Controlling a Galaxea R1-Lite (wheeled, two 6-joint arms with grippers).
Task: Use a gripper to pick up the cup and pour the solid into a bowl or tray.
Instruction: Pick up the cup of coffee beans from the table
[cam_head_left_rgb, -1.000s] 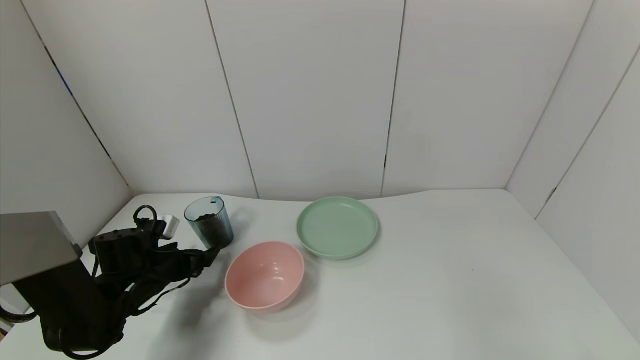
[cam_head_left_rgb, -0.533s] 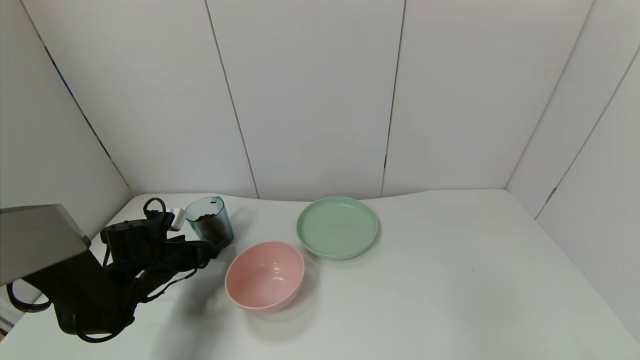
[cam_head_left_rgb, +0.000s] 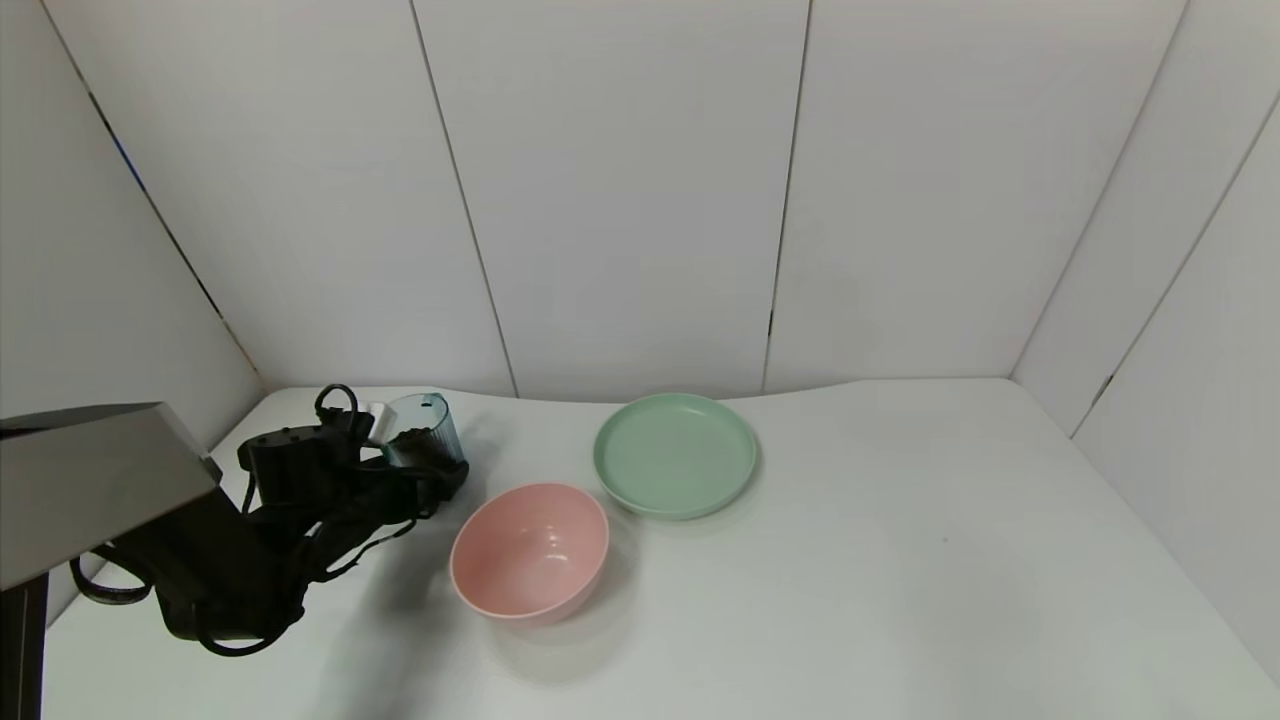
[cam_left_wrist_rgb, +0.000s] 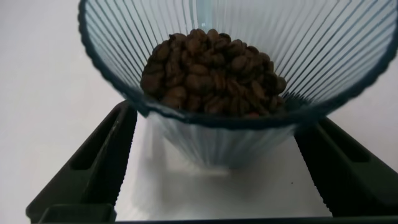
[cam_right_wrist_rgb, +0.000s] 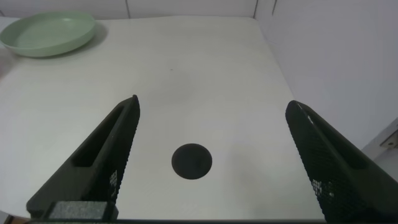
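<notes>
The dark brown solid (cam_left_wrist_rgb: 211, 78) is made up of loose, separate beans (cam_left_wrist_rgb: 239, 63), so it will tumble out and pile up in the bowl when the robot tips the cup.
The ribbed blue-grey cup (cam_head_left_rgb: 422, 425) stands upright at the back left of the white table, partly hidden by my left gripper (cam_head_left_rgb: 432, 472). In the left wrist view the cup (cam_left_wrist_rgb: 224, 143) holds the dark brown bean-like solid (cam_left_wrist_rgb: 211, 68) and stands between the black fingers (cam_left_wrist_rgb: 93, 162). My left gripper (cam_left_wrist_rgb: 214, 168) is open, with a gap on each side of the cup's base. The pale pink bowl (cam_head_left_rgb: 530, 595) is empty, just right of and nearer than the cup. My right gripper (cam_right_wrist_rgb: 211, 162) is open and empty over bare table, outside the head view.
A shallow pale green plate (cam_head_left_rgb: 675, 455) lies behind and right of the bowl; it also shows in the right wrist view (cam_right_wrist_rgb: 48, 34). A black round spot (cam_right_wrist_rgb: 191, 161) marks the table under the right gripper. White walls close in the back and sides.
My left arm has moved forward and to the right towards the cup. Its fingers now stand on both sides of the cup and hide its lower part. The cup, bowl and plate have not moved.
</notes>
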